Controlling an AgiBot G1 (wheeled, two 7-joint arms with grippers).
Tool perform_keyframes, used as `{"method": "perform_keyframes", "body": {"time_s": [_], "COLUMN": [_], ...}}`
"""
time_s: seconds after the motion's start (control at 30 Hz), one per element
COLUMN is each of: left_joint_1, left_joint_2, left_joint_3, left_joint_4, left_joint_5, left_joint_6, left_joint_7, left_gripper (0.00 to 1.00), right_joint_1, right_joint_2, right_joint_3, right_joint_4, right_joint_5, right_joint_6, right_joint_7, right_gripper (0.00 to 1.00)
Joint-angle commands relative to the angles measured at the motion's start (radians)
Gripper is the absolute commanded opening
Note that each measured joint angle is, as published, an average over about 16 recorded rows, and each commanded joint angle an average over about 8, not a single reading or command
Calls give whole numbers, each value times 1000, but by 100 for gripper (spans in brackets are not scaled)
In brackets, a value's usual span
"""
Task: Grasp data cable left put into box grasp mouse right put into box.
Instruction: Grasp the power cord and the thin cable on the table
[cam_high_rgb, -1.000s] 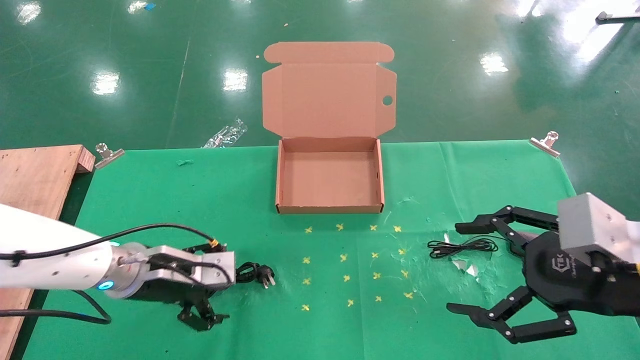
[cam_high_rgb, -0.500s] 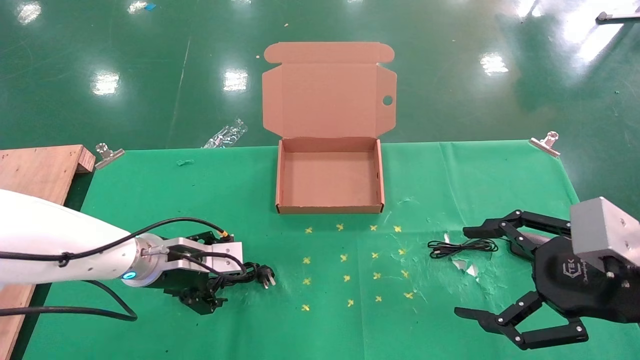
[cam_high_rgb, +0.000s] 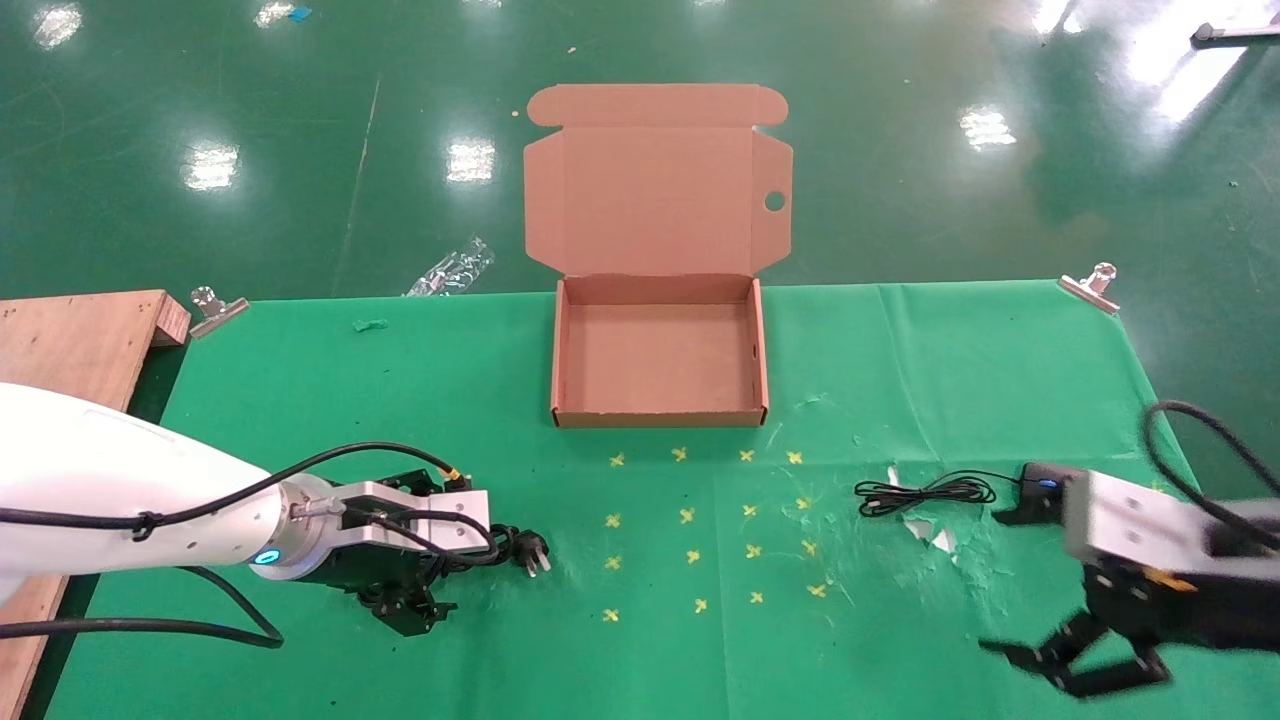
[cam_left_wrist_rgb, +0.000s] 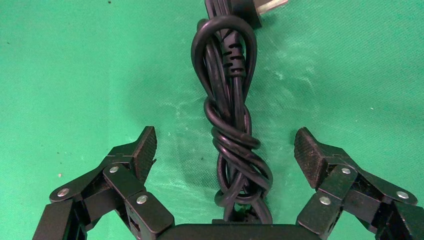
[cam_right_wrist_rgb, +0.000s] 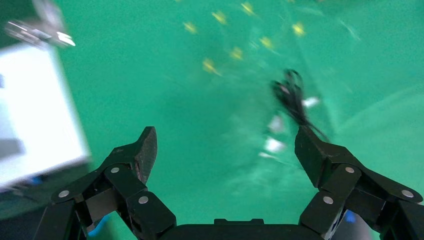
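The mouse (cam_high_rgb: 1041, 484) is joined to the bundle by a short loose piece of thin cord (cam_high_rgb: 998, 475), so I expect the mouse to hang down below when the robot lifts the bundle.
The power cord (cam_high_rgb: 505, 548), a thick black coil with its pronged plug toward the middle of the table, lies on the green cloth at the near left. My left gripper (cam_high_rgb: 408, 603) is low over it and open. In the left wrist view the coil (cam_left_wrist_rgb: 231, 125) runs between the two spread fingers (cam_left_wrist_rgb: 144, 150), which do not touch it. The mouse (cam_high_rgb: 1040, 488) sits at the near right, partly hidden by my right wrist, with its thin cord bunched to its left. My right gripper (cam_high_rgb: 1078, 662) hangs open and empty, nearer to me than the mouse. The box (cam_high_rgb: 560, 350) stands open and empty at the far middle.
A wooden board (cam_high_rgb: 70, 350) lies along the left edge. Metal clips (cam_high_rgb: 215, 305) hold the cloth at both far corners. Yellow crosses (cam_high_rgb: 700, 520) mark the middle. The cloth is torn white (cam_high_rgb: 930, 535) beside the mouse cord (cam_right_wrist_rgb: 290, 97).
My left gripper came down and forward until its open fingers straddle the coil. My right arm turned and dropped toward the near edge, uncovering the mouse.
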Motion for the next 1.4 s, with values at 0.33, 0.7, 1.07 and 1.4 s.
{"method": "perform_keyframes", "body": {"time_s": [0.33,0.7,1.07,1.4], "left_joint_1": [0,0,0,0], "left_joint_2": [0,0,0,0], "left_joint_3": [0,0,0,0], "left_joint_4": [0,0,0,0], "left_joint_5": [0,0,0,0], "left_joint_6": [0,0,0,0], "left_joint_7": [0,0,0,0], "left_gripper": [100,100,100,100], "right_joint_1": [139,291,372,430], "right_joint_2": [-213,-388,-518,-563], "right_joint_3": [-101,-151,-156,-141], "right_joint_4": [-288,-736,-1032,-1179], "right_joint_5": [-281,-375,-384,-366], "right_joint_6": [81,139,244,294], "right_joint_7": [-139,-369,-545,-639], "right_gripper": [100,100,100,100]}}
